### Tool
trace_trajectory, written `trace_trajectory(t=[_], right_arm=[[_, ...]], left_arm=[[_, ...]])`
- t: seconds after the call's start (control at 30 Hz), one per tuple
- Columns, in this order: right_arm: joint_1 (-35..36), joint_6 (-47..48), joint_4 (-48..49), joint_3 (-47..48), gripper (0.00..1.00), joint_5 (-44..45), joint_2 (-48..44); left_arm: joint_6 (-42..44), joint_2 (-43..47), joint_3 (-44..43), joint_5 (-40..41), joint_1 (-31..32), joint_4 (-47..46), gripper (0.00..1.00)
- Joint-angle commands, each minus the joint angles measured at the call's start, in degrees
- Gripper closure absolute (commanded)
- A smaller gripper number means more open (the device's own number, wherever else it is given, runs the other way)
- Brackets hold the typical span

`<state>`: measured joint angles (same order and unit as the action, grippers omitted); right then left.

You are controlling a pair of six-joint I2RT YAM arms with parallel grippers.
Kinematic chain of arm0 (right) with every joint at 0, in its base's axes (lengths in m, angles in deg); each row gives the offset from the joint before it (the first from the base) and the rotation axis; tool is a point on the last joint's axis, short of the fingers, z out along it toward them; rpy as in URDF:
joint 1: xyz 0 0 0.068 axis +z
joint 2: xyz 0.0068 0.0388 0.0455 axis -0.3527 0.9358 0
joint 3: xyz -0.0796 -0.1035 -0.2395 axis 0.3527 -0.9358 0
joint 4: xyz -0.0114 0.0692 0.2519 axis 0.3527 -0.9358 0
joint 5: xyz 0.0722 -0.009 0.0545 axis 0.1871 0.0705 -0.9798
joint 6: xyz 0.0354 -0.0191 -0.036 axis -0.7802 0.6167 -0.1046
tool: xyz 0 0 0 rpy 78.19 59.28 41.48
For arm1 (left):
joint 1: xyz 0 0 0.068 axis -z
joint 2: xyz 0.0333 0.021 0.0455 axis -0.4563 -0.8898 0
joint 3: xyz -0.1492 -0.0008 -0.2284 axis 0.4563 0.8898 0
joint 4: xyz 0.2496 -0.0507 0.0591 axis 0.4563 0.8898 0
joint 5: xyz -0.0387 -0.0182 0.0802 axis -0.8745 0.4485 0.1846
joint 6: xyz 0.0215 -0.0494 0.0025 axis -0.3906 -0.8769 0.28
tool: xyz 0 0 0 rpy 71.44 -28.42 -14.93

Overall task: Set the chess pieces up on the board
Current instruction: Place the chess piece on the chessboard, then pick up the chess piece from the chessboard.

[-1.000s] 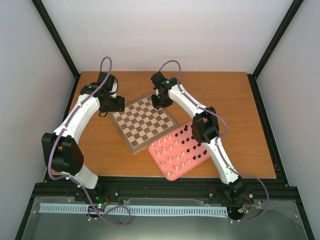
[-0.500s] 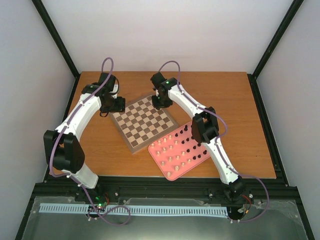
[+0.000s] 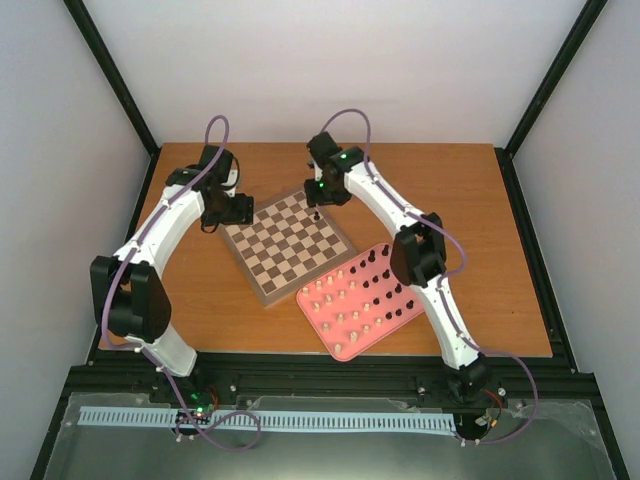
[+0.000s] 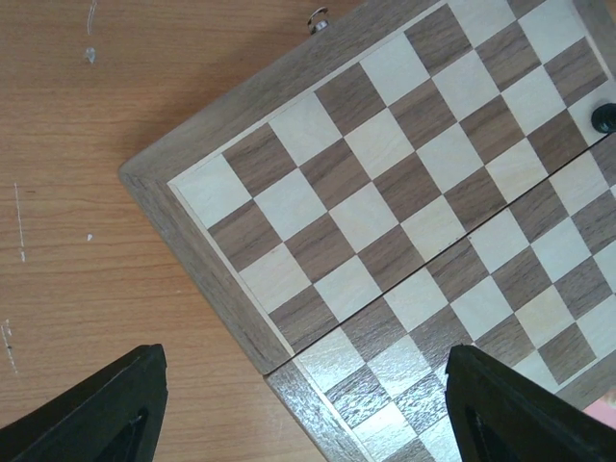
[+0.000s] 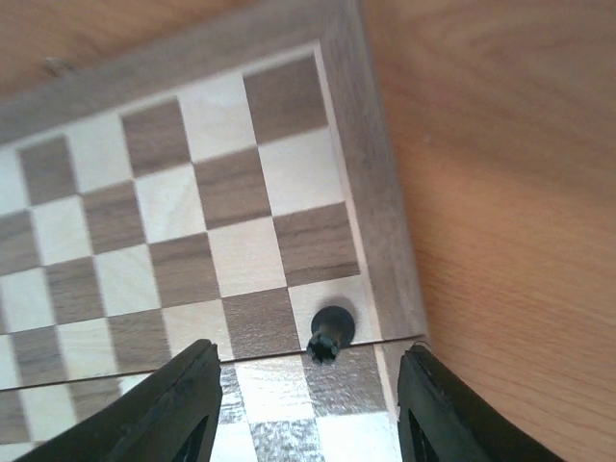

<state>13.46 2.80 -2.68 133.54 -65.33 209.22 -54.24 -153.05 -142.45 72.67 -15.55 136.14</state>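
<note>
I should move my right gripper out of the way first, because the dark chess piece [image 3: 317,215] stands under it by the board's fold. My left gripper will then carry the piece to the board's far corner [image 5: 286,96].
The board [image 3: 288,250] lies tilted on the wooden table. One dark chess piece [image 3: 318,215] stands on a light square at its far right edge, next to the border; it shows in the right wrist view [image 5: 330,335] and at the edge of the left wrist view [image 4: 604,117]. My right gripper [image 3: 322,193] hangs open just above that piece, with a finger on each side and touching nothing [image 5: 308,414]. My left gripper [image 3: 235,208] is open and empty over the board's left corner [image 4: 308,423]. The other dark pieces [image 3: 375,275] and cream pieces [image 3: 335,300] stand in the pink tray [image 3: 343,352].
The pink tray sits just right of the board's near corner, under my right arm's forearm. Bare wooden table [image 3: 470,200] stretches to the right and behind the board. Black frame posts stand at the table's edges.
My right gripper has lifted off the board's far right edge and opened, leaving the dark piece standing there. The left arm has barely shifted.
</note>
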Motion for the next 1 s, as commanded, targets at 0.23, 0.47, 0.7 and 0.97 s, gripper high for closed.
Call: trace_trajectory(t=[0.23,0.47,0.7,0.97], right_arm=[[-9.49,-1.97,2.89,-10.43,0.4,2.31,-17.18],[-15.53,0.1,5.77,-25.48,0.39,3.82,-25.11],[-19.74,2.04,5.71,-30.07,0.39,3.76,-27.9],[-21.61,3.92,4.64,-30.77,0.39,3.85,-28.43]], left_arm=[[3.85,-7.15,-12.61,-4.14,10.01,-0.98,0.19],[2.41,-21.42,-26.75,-3.9,18.02,1.99,0.27],[0.19,-34.51,-40.69,-0.39,19.61,5.6,0.33],[-1.24,-37.53,-40.54,2.12,19.49,5.3,0.36]])
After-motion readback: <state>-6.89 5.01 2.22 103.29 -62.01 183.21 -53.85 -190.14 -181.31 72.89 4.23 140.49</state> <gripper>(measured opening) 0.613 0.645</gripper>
